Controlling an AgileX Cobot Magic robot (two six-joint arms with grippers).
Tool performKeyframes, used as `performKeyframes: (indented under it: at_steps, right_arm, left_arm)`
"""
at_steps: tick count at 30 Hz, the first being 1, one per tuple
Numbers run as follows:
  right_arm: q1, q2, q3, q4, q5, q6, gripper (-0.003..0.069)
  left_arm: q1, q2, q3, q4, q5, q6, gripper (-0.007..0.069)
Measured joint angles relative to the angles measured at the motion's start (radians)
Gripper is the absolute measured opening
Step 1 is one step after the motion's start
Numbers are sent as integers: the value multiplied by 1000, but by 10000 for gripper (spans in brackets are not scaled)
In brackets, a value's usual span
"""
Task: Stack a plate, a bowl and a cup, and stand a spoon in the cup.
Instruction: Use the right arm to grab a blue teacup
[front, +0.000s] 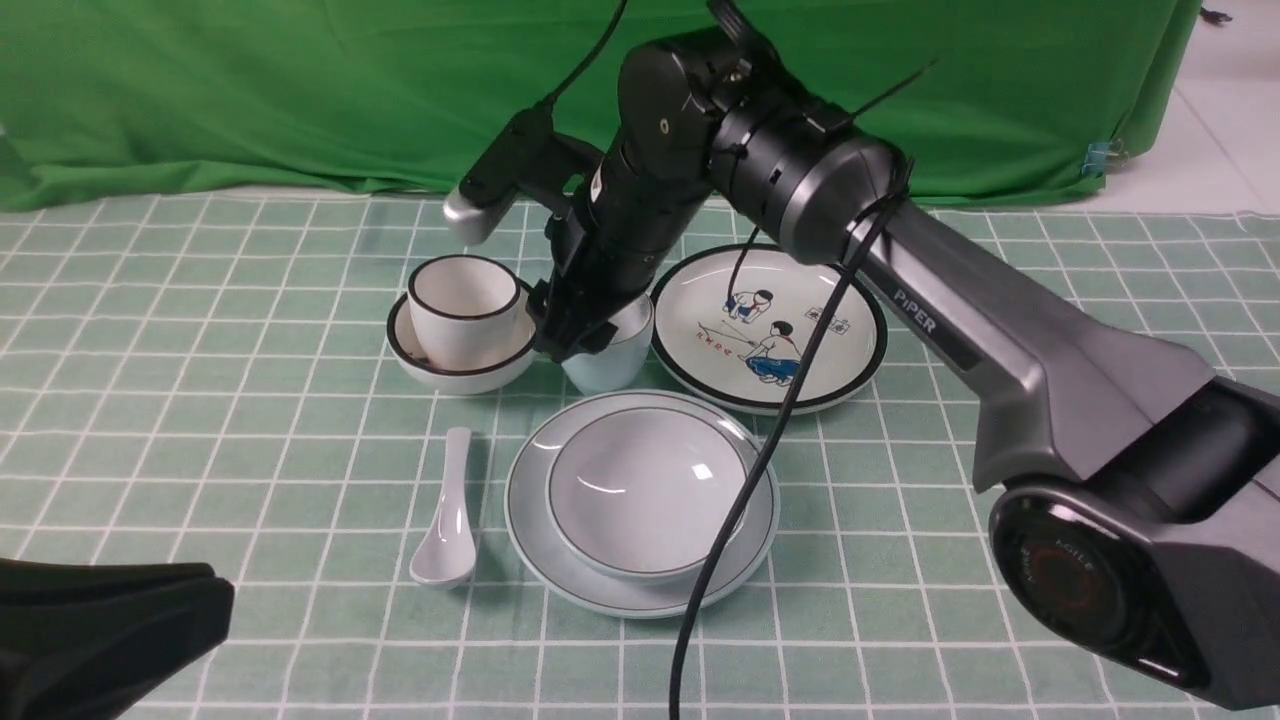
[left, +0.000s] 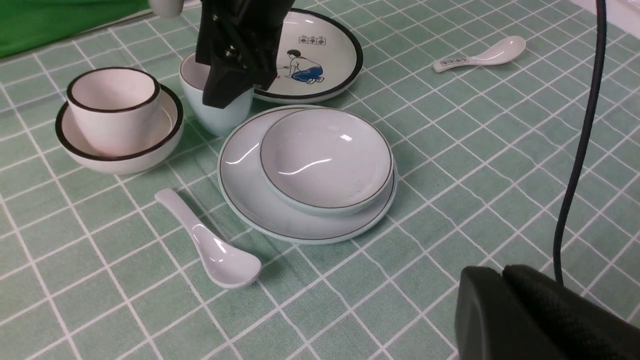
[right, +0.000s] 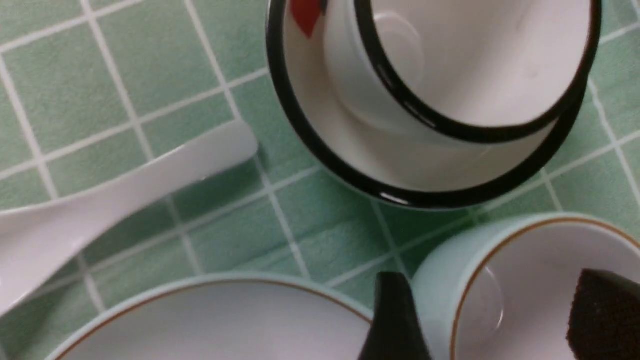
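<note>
The cable (front: 786, 414) goes straight past the pale bowl's rim (front: 735, 510), so it should swing clear of the bowl while I carry the cup.
The pale bowl (front: 645, 490) sits inside the green-rimmed plate (front: 530, 520) at the table's middle front. Just left of the plate lies the plain white spoon (front: 450, 520), scoop toward me. Behind the plate the pale blue cup (front: 610, 370) stands upright on the cloth. My right gripper (front: 578, 335) reaches down over the cup and is open. In the right wrist view its gripper (right: 492, 300) straddles the wall of the cup (right: 435, 285), one finger outside and one inside. My left gripper (left: 500, 272) is shut and empty, raised high at the near left.
A black-rimmed cream cup (front: 465, 310) sits in a black-rimmed bowl (front: 410, 350) just left of the pale cup. A cartoon plate (front: 830, 370) lies to its right. A printed spoon (left: 480, 54) rests far right. The right arm's cable (front: 740, 500) hangs over the bowl.
</note>
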Motion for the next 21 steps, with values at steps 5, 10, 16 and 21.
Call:
performKeyframes:
  at_steps: [5, 10, 16, 21]
  right_arm:
    - [-17, 39, 0, 1, -14, -2, 423]
    - [-19, 51, 8, 5, -14, -3, 313]
    - [-19, 51, 29, 11, 14, -3, 112]
    - [-19, 17, 38, 4, 61, -2, 88]
  left_arm:
    - [0, 0, 0, 1, 0, 0, 17]
    - [0, 0, 0, 2, 0, 0, 17]
    - [0, 0, 0, 2, 9, 0, 17]
    - [0, 0, 0, 3, 15, 0, 17]
